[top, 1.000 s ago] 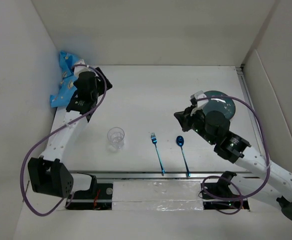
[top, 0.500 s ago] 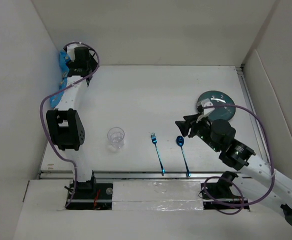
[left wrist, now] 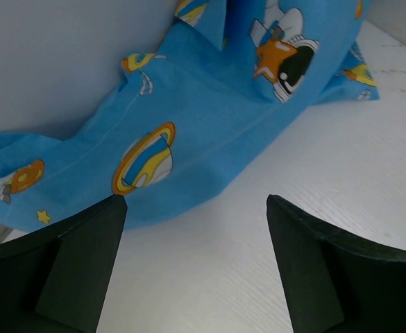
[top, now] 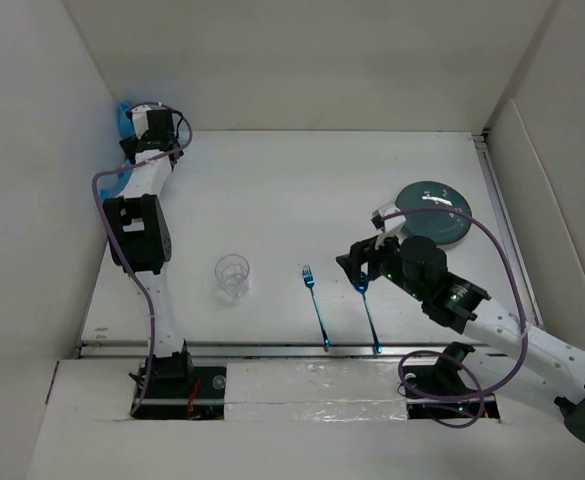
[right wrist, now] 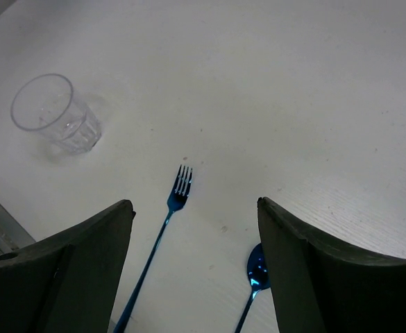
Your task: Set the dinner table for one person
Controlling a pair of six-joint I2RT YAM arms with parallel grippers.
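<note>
The blue placemat [top: 124, 122] sits crumpled in the table's far corner, beyond my right gripper's reach, so next my left gripper swings it toward the table's middle [top: 254, 178] first.
On the white dinner table [top: 312, 190] lie a blue fork [top: 316, 304] [right wrist: 162, 225] and a blue spoon [top: 366, 308] [right wrist: 256, 276], side by side near the front edge. A clear glass [top: 232, 275] [right wrist: 54, 114] stands to their left. A dark teal plate [top: 435, 211] sits at the right. A blue placemat [left wrist: 209, 104] printed with astronauts and planets is crumpled in the far left corner [top: 124, 118]. My left gripper [left wrist: 196, 208] is open just short of the cloth's edge. My right gripper [right wrist: 196, 208] hangs open above the fork and spoon, nothing between its fingers.
White walls close in the table on the left, back and right. The left arm [top: 137, 220] stretches along the left wall. A metal rail [top: 272, 347] runs along the near edge.
The left arm swung up along the left wall, its gripper reaching the corner by the cloth. The right gripper opened, moved from the plate toward the cutlery and dropped lower.
</note>
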